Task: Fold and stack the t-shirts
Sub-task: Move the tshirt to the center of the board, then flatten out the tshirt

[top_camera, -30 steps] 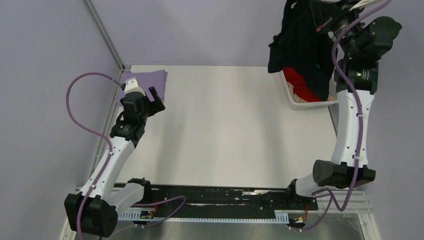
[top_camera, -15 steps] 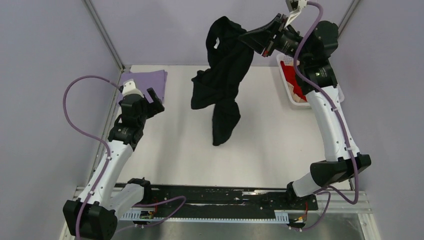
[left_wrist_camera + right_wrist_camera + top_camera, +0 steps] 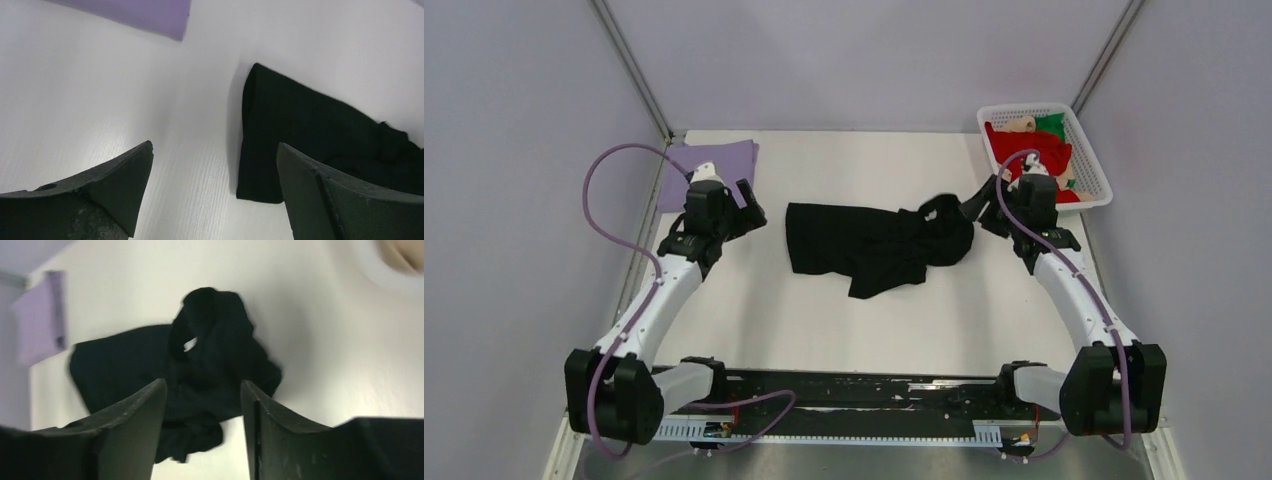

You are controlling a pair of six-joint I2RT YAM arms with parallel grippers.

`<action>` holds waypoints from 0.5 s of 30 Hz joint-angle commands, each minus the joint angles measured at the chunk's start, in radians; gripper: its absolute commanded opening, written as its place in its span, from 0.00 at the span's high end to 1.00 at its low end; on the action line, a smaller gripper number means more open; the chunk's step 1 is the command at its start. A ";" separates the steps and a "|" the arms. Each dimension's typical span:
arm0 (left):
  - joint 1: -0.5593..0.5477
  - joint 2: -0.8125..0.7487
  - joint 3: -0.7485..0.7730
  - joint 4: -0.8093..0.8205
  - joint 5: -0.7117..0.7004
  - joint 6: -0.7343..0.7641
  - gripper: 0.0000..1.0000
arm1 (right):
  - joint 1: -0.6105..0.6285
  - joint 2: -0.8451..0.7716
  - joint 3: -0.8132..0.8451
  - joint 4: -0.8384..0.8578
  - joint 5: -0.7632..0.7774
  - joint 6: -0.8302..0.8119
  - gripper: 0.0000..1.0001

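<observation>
The black t-shirt bunches at its basket end (image 3: 944, 228), so my left gripper should grab the black t-shirt's corner (image 3: 793, 209) nearest the lavender t-shirt and help stretch it before folding.
A large black t-shirt (image 3: 874, 245) lies crumpled on the white table's middle. My right gripper (image 3: 977, 205) hovers just off its right end, jaws open with nothing between them; in the right wrist view that gripper (image 3: 203, 384) looks down on the black t-shirt (image 3: 210, 355). My left gripper (image 3: 746, 205) stands wide open just left of the shirt's left edge, and in the left wrist view the gripper (image 3: 214, 146) frames bare table beside the black t-shirt (image 3: 300, 130). A folded lavender t-shirt (image 3: 714, 165) lies at the back left. Red (image 3: 1034, 150), green (image 3: 1052, 123) and beige (image 3: 1022, 124) t-shirts fill the basket.
The white lattice basket (image 3: 1096, 170) stands at the back right corner, close behind my right arm. Grey walls and metal posts enclose the table on the left, back and right. The arm bases and a black rail run along the near edge.
My right arm swung the black t-shirt from over the basket to the table's middle, came down and let it go. My left arm shifted slightly toward the shirt.
</observation>
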 commanded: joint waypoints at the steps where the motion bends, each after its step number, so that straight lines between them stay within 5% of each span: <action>1: 0.002 0.166 0.079 0.010 0.153 -0.005 0.00 | -0.024 -0.017 -0.009 -0.194 0.442 -0.024 0.32; 4: 0.002 0.282 0.132 0.023 0.253 -0.011 0.00 | -0.014 -0.007 0.036 -0.234 0.498 -0.043 0.02; 15: 0.001 0.698 0.285 0.016 0.421 0.000 0.09 | 0.243 0.187 0.090 -0.195 0.400 -0.069 0.00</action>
